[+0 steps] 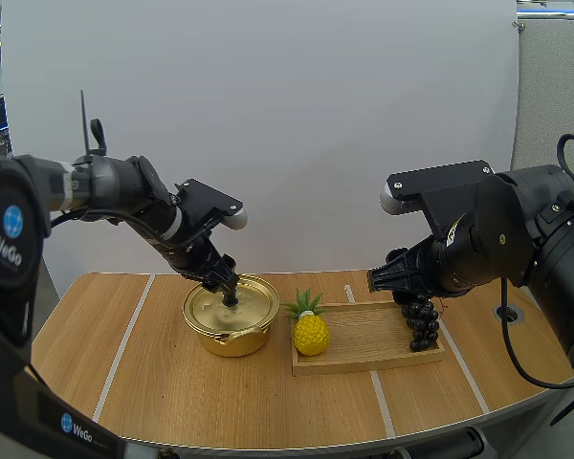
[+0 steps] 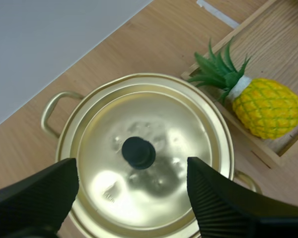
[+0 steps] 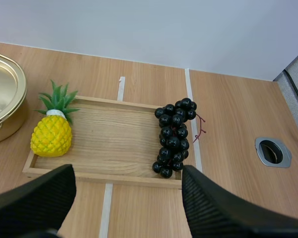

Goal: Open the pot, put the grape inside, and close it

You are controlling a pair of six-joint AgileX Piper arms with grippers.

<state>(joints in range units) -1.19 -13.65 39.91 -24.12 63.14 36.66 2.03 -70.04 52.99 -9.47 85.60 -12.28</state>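
Note:
I expect the lid [image 1: 253,298] to come off whole and leave the pot standing when I lift the lid's knob, since the lid's rim sits clear of the pot's handles [image 1: 237,336].
The gold pot [image 1: 230,323] stands on the table with its lid [image 2: 144,158] on. My left gripper [image 1: 228,285] hangs just above the lid, open, its fingers on either side of the black knob [image 2: 138,152] without touching it. A bunch of dark grapes [image 3: 174,136] lies at the right end of the wooden tray [image 3: 114,144], partly over its rim. My right gripper [image 3: 126,173] is open above the tray's near edge, with the grapes a little ahead of it; from above, the right gripper [image 1: 375,280] hovers left of the grapes [image 1: 421,322].
A toy pineapple [image 1: 310,330] lies at the tray's left end, close to the pot. White tape lines cross the wooden table [image 1: 172,382]. A round metal-rimmed hole [image 3: 272,151] sits in the table to the right of the grapes.

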